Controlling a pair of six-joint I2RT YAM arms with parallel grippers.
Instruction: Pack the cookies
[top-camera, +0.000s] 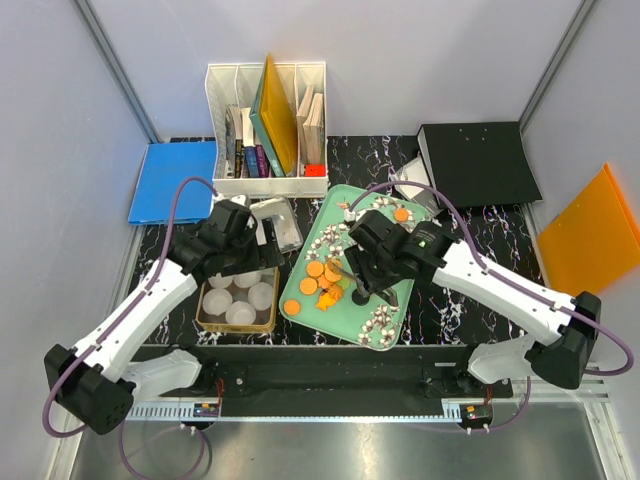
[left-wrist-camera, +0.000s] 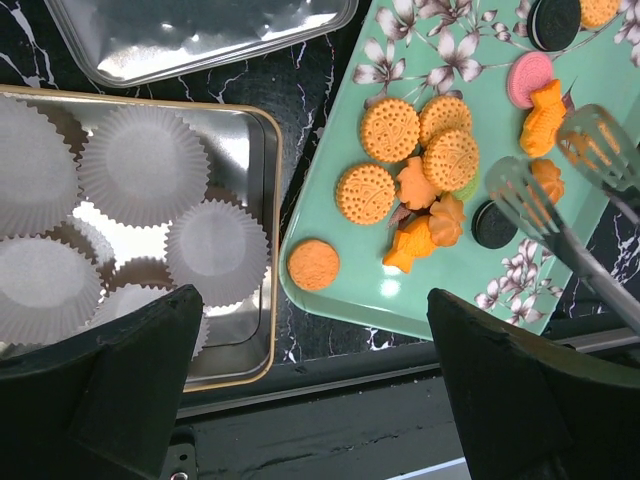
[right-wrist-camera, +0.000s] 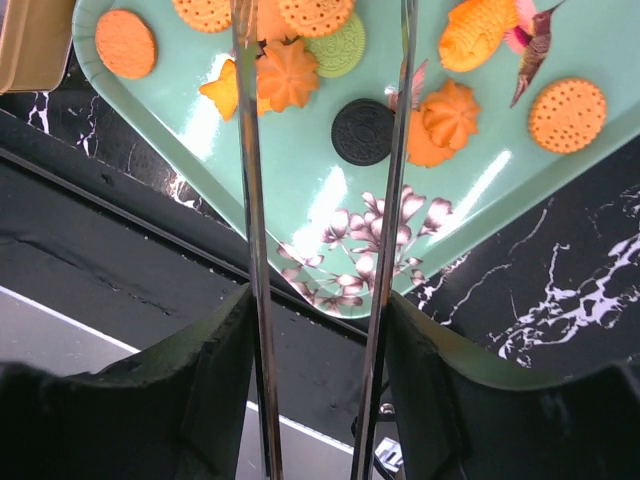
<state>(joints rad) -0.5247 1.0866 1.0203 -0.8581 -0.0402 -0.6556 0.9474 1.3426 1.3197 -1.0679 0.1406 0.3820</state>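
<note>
The tongs' open tips (left-wrist-camera: 524, 196) are facing the round orange cookie (left-wrist-camera: 450, 159) beside the green one, so my right gripper should keep going toward it and close around the orange cookie's rim.
The cookies (top-camera: 322, 280) lie on the mint-green flowered tray (top-camera: 345, 322). In the left wrist view I see round orange ones (left-wrist-camera: 365, 193), a black one (left-wrist-camera: 493, 225) and a pink one (left-wrist-camera: 528, 78). My right gripper (top-camera: 362, 275) (right-wrist-camera: 320, 310) holds metal tongs (right-wrist-camera: 250, 200) above the tray. The tongs' slotted tips (left-wrist-camera: 530, 200) stand apart beside an orange flower cookie. A black cookie (right-wrist-camera: 362, 131) lies between the tong arms. My left gripper (top-camera: 225, 250) (left-wrist-camera: 310, 330) is open and empty, above the gap between the tray and a gold tin (left-wrist-camera: 272, 250) of white paper cups (left-wrist-camera: 215, 250).
A silver tin lid (left-wrist-camera: 200, 35) lies behind the tin. A white file rack with books (top-camera: 267, 130) stands at the back. A blue folder (top-camera: 172, 180) lies back left, a black binder (top-camera: 478, 160) back right and an orange folder (top-camera: 590, 240) far right.
</note>
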